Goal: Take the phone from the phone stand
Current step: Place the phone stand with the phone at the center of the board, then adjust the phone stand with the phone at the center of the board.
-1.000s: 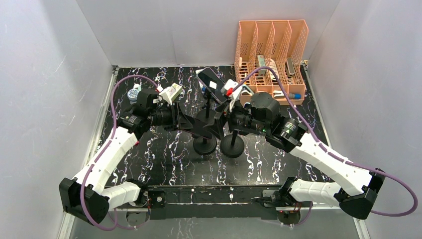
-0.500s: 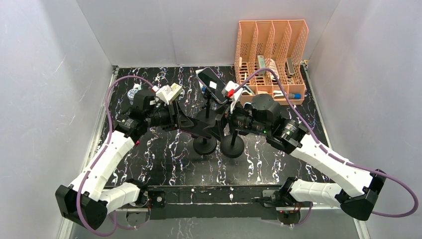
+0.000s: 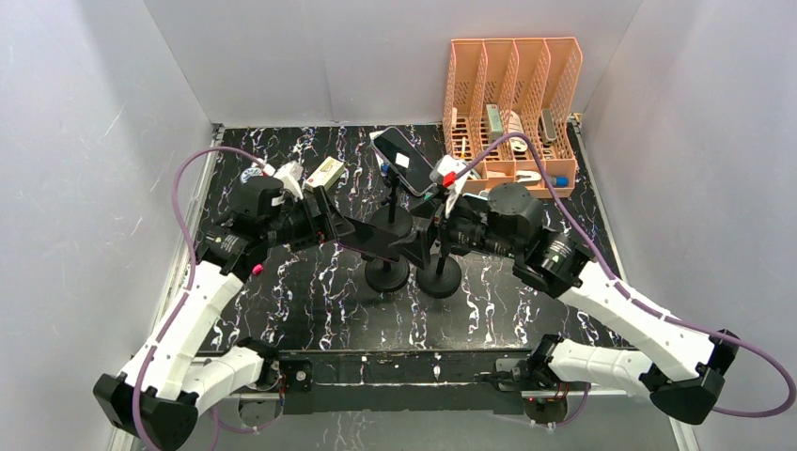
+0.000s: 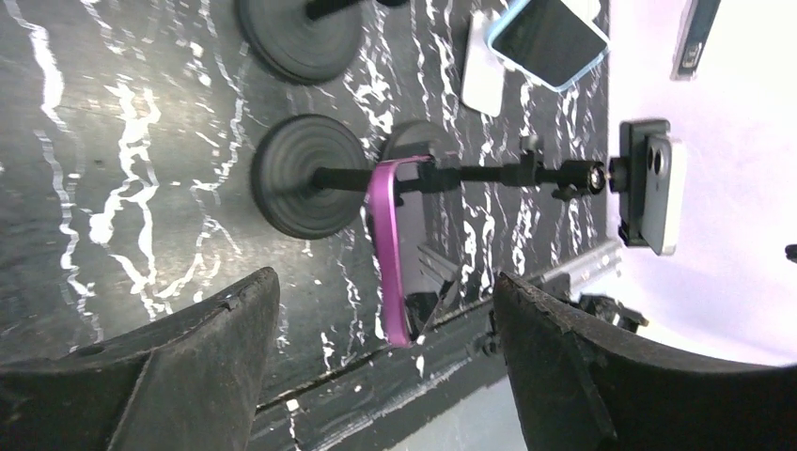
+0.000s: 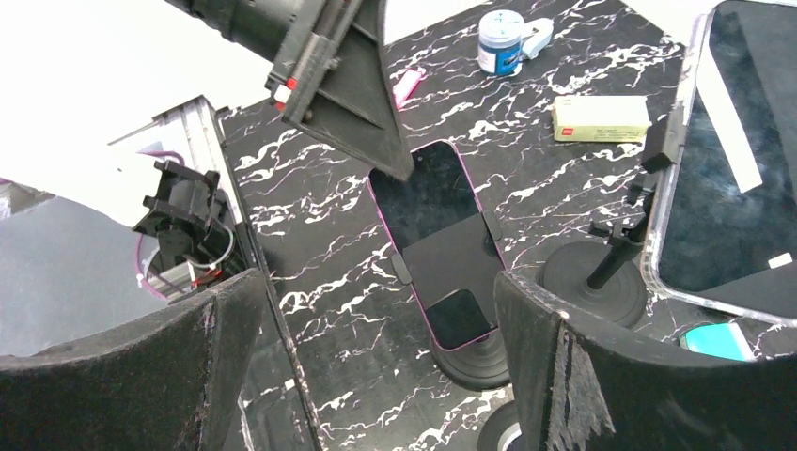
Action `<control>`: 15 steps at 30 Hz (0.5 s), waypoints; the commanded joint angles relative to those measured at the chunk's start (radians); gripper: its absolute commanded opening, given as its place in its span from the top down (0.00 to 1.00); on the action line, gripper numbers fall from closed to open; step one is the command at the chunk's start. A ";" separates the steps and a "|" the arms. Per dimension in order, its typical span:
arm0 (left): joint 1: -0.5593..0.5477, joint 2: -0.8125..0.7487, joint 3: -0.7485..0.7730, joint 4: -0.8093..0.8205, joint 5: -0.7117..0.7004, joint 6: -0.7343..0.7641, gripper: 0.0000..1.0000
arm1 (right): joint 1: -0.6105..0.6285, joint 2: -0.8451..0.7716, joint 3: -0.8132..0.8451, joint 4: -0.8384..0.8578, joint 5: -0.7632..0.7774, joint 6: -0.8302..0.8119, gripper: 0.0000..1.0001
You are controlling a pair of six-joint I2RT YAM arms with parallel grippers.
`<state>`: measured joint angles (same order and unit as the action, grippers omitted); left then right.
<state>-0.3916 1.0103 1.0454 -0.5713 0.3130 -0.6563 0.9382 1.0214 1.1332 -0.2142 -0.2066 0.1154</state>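
The phone's lower corner is in line with one finger of my right gripper, so next I move back and bring the two fingers to either side of the phone by the clamp.
A phone in a pink case is clamped in a black phone stand at mid-table. In the left wrist view the phone shows edge-on, and the phone stand shows its round base. My left gripper is open, its fingers wide on either side of the phone's end and not touching it. One left finger has its tip by the phone's top corner. My right gripper is open and empty, facing the screen from the other side. From above, both grippers flank the phone.
A second phone sits on a taller stand just behind. More round stand bases are close by. An orange file rack stands at the back right. A small box and a blue jar are at the back left.
The left gripper's jaws have spread from partly closed to wide open. Both wrists have drawn back a little from the centre, left to the left, right to the right.
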 commanded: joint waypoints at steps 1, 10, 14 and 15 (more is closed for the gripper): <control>0.007 -0.065 0.072 -0.102 -0.200 0.021 0.19 | 0.005 -0.058 -0.049 0.098 0.082 0.020 0.01; -0.001 -0.169 0.000 -0.015 -0.316 0.023 0.19 | 0.004 -0.078 -0.068 0.153 0.282 0.166 0.01; 0.000 -0.128 -0.020 0.041 -0.124 0.007 0.19 | 0.004 -0.101 -0.085 0.175 0.158 0.115 0.01; -0.001 -0.129 -0.031 0.070 -0.090 -0.006 0.19 | 0.004 -0.113 -0.099 0.191 0.132 0.092 0.01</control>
<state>-0.3897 0.8452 1.0550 -0.5762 0.0818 -0.6502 0.9382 0.9436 1.0374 -0.1101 0.0025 0.2401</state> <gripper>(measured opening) 0.808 0.984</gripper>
